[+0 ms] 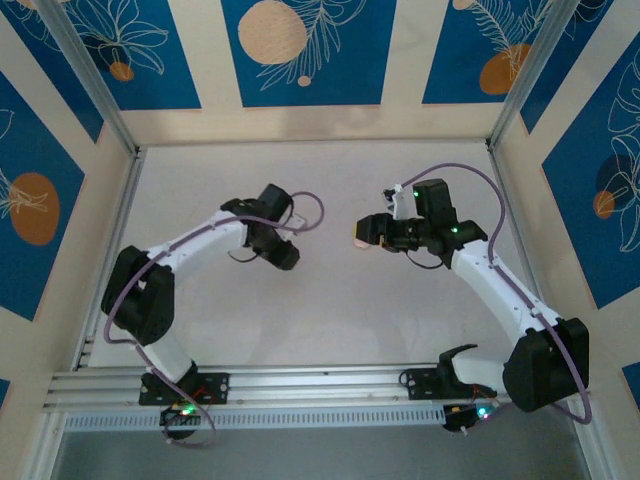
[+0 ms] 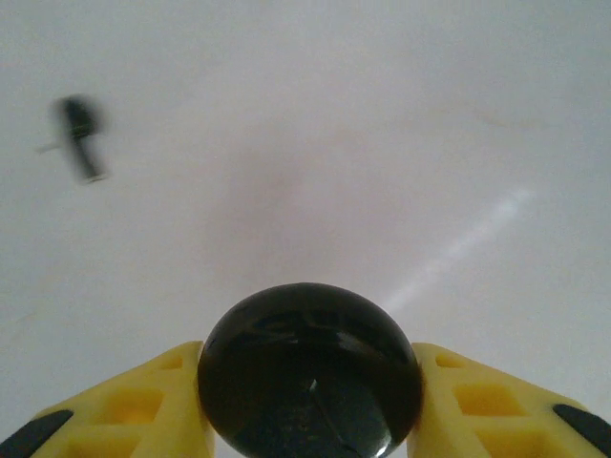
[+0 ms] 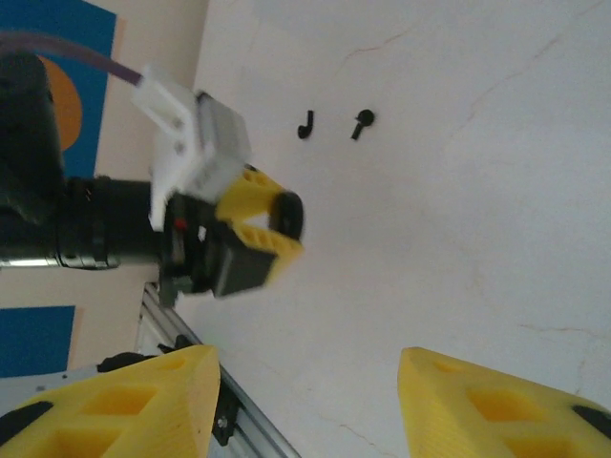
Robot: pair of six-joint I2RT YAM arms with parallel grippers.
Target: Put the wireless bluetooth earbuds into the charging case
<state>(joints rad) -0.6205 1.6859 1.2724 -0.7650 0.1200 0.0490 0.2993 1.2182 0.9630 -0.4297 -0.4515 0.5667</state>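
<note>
My left gripper is holding the case with the charging case's free edge [image 3: 293,216] still down toward the table, so I should next turn it toward my right gripper's open fingers [image 3: 307,401] and hold it there until they grip it.
The charging case [image 2: 310,372], a round glossy black disc, sits squeezed between the yellow fingers [image 2: 162,396] of my left gripper [image 2: 310,358]. One black earbud [image 2: 81,138] lies blurred on the white table, far left in the left wrist view. In the right wrist view both earbuds [image 3: 305,125] [image 3: 363,121] lie side by side on the table, beyond the left gripper [image 3: 286,219] and its case [image 3: 293,212]. My right gripper [image 3: 305,367] is open and holds nothing. In the top view the left gripper [image 1: 283,252] and right gripper [image 1: 362,233] face each other mid-table.
The white table [image 1: 330,310] is bounded by an aluminium rail [image 1: 300,385] at the near edge, also seen from the right wrist [image 3: 181,334]. Patterned blue and cream walls [image 1: 300,50] enclose the back and sides.
</note>
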